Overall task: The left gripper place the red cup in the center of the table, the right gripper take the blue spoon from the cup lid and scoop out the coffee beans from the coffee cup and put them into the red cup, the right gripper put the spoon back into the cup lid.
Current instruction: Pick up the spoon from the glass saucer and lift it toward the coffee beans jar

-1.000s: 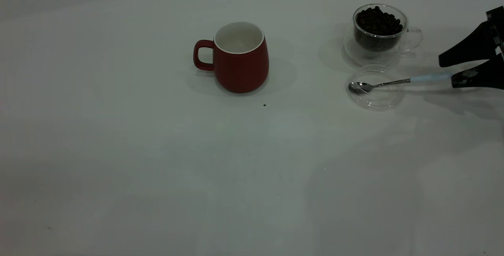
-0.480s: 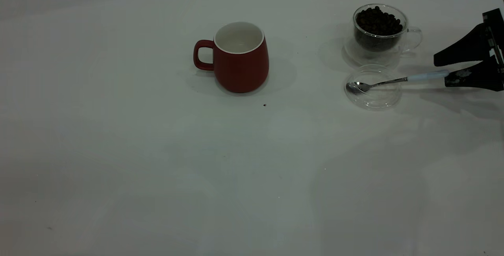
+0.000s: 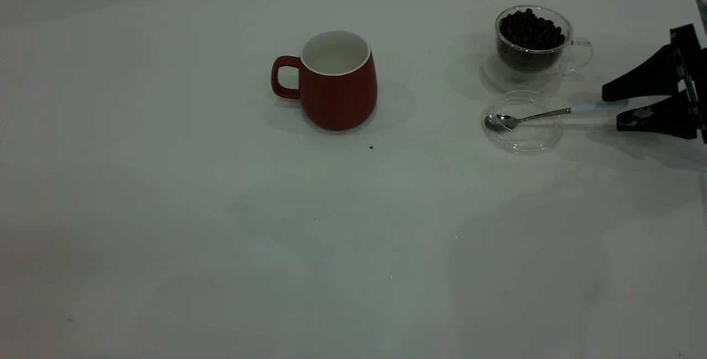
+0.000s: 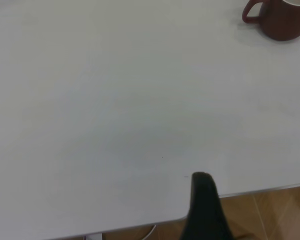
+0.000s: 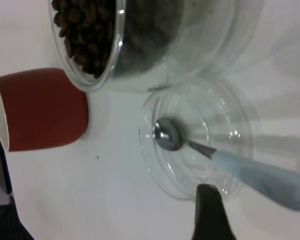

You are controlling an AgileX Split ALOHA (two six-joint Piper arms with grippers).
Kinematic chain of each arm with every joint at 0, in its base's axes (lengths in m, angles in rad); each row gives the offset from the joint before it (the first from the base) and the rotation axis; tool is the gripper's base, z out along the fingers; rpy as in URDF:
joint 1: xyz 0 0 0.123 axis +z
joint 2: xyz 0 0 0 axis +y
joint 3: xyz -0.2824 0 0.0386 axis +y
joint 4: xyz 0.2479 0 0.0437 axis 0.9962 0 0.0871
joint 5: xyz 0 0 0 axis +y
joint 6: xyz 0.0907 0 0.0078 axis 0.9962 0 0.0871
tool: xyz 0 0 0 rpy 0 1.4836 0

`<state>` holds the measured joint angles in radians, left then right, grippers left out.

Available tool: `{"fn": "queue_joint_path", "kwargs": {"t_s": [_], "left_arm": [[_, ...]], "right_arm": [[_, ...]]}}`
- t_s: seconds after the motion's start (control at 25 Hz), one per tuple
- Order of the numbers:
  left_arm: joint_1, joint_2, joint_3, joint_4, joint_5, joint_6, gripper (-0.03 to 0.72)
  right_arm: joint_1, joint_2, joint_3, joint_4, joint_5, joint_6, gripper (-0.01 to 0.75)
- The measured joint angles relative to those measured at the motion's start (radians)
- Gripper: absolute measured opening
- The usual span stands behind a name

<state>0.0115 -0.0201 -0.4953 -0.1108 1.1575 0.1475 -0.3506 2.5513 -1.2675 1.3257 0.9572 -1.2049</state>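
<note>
The blue spoon's bowl (image 3: 507, 121) is just a few coffee beans across, so I expect the blue spoon to pick up only a small heap when I scoop.
The red cup (image 3: 338, 84) stands upright and empty near the table's middle, handle to the left; it also shows in the left wrist view (image 4: 285, 20). The glass coffee cup (image 3: 531, 44) full of coffee beans (image 3: 530, 28) stands at the back right. Just in front of it lies the clear cup lid (image 3: 523, 122) with the blue spoon (image 3: 552, 112) across it, bowl in the lid. My right gripper (image 3: 611, 109) is open at the right edge, its fingers on either side of the blue handle's end. The left gripper (image 4: 205, 200) hangs over the table's near edge, far from the red cup.
A single dark speck (image 3: 370, 147) lies on the white table (image 3: 221, 226) in front of the red cup. The table's edge and a wooden floor (image 4: 270, 215) show in the left wrist view.
My right gripper has slid left until its fingers flank the spoon handle's end. The spoon and lid have shifted slightly left. The red cup has not moved.
</note>
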Motion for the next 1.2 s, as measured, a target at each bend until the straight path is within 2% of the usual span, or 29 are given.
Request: {"fn": "queue_joint_path", "kwargs": {"t_s": [0.48,1.2], "left_arm": [[0.000,0.000,0.000,0.000,0.000,0.000,0.587],[0.000,0.000,0.000,0.000,0.000,0.000,0.587]], "right_arm": [[0.041,0.037,-0.001,0.063,0.004,-0.061,0.519],[0.041,0.037,-0.002,0.109,0.023,-0.098,0.514]]}}
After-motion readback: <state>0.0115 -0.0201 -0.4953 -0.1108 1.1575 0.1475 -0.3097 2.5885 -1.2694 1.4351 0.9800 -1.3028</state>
